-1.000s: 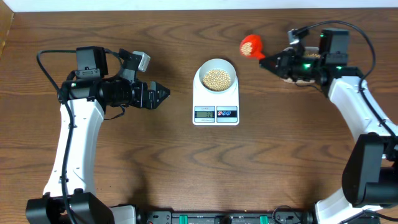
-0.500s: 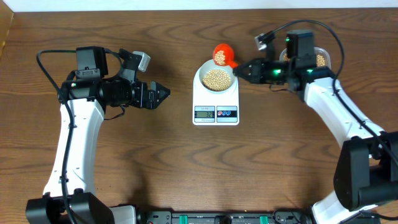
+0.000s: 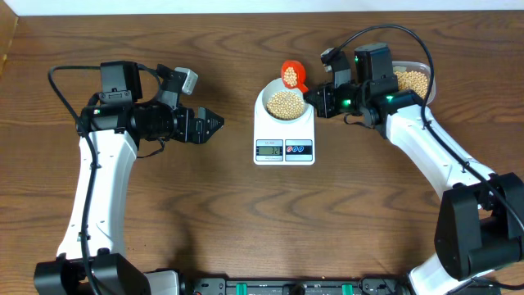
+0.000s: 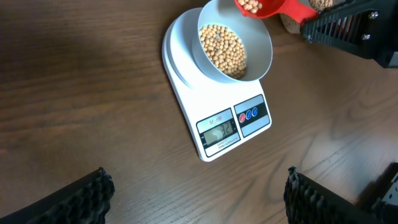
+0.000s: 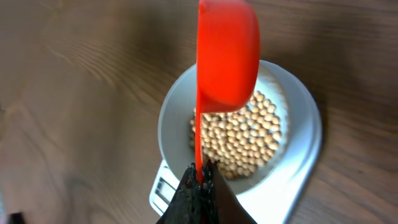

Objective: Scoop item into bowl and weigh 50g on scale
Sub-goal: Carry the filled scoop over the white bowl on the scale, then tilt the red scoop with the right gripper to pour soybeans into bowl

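My right gripper should move the loaded red scoop (image 3: 292,74) back over the beans in the bowl (image 3: 285,105) before tipping it, because the scoop hangs across the bowl's far rim.
The white scale (image 3: 284,131) lies mid-table with the pale bowl (image 3: 265,97) on it, about half full of tan beans (image 3: 285,103). My right gripper (image 3: 311,96) is shut on the handle of a red scoop (image 3: 291,74). The scoop carries some beans and hangs over the bowl's far right rim. From the right wrist, the scoop (image 5: 228,53) covers part of the beans (image 5: 242,146), and my gripper (image 5: 200,171) pinches its thin handle. My left gripper (image 3: 219,123) is open and holds nothing, left of the scale. In its own view the gripper (image 4: 198,179) faces the scale (image 4: 211,99).
A clear plastic tub (image 3: 426,70) holding more beans sits at the far right behind my right arm. The right arm reaches in from the right over bare wood. A scale display (image 3: 268,148) and three buttons face the table's front.
My right gripper has carried the red scoop leftward from the tub to above the bowl's rim. The left arm has not moved.
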`<state>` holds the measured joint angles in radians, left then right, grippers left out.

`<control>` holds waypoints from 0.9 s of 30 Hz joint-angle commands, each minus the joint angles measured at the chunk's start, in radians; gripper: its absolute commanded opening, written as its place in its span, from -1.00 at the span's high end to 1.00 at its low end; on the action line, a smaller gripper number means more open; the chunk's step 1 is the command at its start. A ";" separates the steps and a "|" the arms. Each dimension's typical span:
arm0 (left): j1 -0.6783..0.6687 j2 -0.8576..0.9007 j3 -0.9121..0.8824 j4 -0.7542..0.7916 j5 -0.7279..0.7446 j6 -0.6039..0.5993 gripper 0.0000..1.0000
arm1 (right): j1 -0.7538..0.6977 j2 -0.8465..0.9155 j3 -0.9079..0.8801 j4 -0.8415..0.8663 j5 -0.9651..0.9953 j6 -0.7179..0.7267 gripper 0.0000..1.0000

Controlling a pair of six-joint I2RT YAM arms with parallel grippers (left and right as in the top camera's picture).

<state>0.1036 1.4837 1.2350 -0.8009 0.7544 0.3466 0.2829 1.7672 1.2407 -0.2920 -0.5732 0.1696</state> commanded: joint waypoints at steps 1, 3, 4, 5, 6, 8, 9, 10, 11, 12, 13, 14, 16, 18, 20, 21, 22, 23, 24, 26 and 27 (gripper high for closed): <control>0.005 -0.019 0.013 0.001 0.012 0.019 -0.80 | 0.008 0.008 0.002 -0.016 0.029 -0.056 0.98; 0.005 -0.019 0.013 0.001 0.012 0.019 -0.80 | 0.008 0.008 0.002 -0.030 0.029 -0.055 0.98; 0.005 -0.019 0.013 0.001 0.012 0.019 -0.80 | 0.008 0.008 0.002 -0.039 0.028 -0.055 0.98; 0.005 -0.019 0.013 0.001 0.012 0.019 -0.80 | 0.009 0.008 0.002 -0.043 0.027 -0.055 0.98; 0.005 -0.019 0.013 0.001 0.012 0.019 -0.80 | 0.010 0.008 0.002 -0.046 0.020 -0.055 0.98; 0.005 -0.019 0.013 0.001 0.012 0.019 -0.80 | 0.017 0.007 0.002 -0.043 0.005 -0.053 0.98; 0.005 -0.019 0.013 0.001 0.012 0.019 -0.80 | 0.022 0.004 0.002 -0.039 -0.005 -0.051 0.97; 0.004 -0.019 0.013 0.002 0.012 0.019 -0.80 | 0.028 0.000 0.003 -0.037 -0.006 -0.051 0.98; 0.004 -0.019 0.013 0.001 0.012 0.019 -0.80 | 0.034 -0.003 0.003 -0.037 -0.003 -0.052 0.98; 0.005 -0.019 0.013 0.001 0.012 0.019 -0.80 | 0.042 -0.006 0.003 -0.038 0.011 -0.052 0.97; 0.005 -0.019 0.013 0.001 0.012 0.019 -0.80 | 0.051 -0.006 0.003 -0.042 0.031 -0.053 0.97; 0.005 -0.019 0.013 0.001 0.012 0.019 -0.80 | 0.065 -0.006 0.003 -0.052 0.061 -0.069 0.97; 0.005 -0.019 0.013 0.001 0.012 0.019 -0.80 | 0.089 -0.006 0.003 -0.088 0.144 -0.117 0.98; 0.005 -0.019 0.013 0.001 0.012 0.019 -0.80 | 0.105 -0.008 0.003 -0.098 0.193 -0.124 0.98; 0.005 -0.019 0.013 0.001 0.012 0.019 -0.80 | 0.111 -0.017 0.003 -0.078 0.193 -0.121 0.98; 0.005 -0.019 0.013 0.001 0.012 0.019 -0.80 | 0.111 -0.026 0.003 -0.078 0.193 -0.122 0.98; 0.005 -0.019 0.013 0.001 0.012 0.019 -0.80 | 0.111 -0.034 0.003 -0.079 0.194 -0.122 0.98; 0.005 -0.019 0.013 0.001 0.012 0.019 -0.80 | 0.111 -0.047 0.003 -0.080 0.194 -0.122 0.98; 0.005 -0.019 0.013 0.001 0.012 0.019 -0.80 | 0.111 -0.059 0.003 -0.082 0.194 -0.122 0.98; 0.005 -0.019 0.013 0.001 0.012 0.019 -0.80 | 0.112 -0.076 0.003 -0.086 0.201 -0.122 0.97; 0.005 -0.019 0.013 0.001 0.012 0.019 -0.80 | 0.118 -0.079 0.003 -0.101 0.227 -0.124 0.98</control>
<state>0.1036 1.4834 1.2350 -0.8009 0.7544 0.3485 0.3946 1.7439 1.2404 -0.3805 -0.3889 0.0669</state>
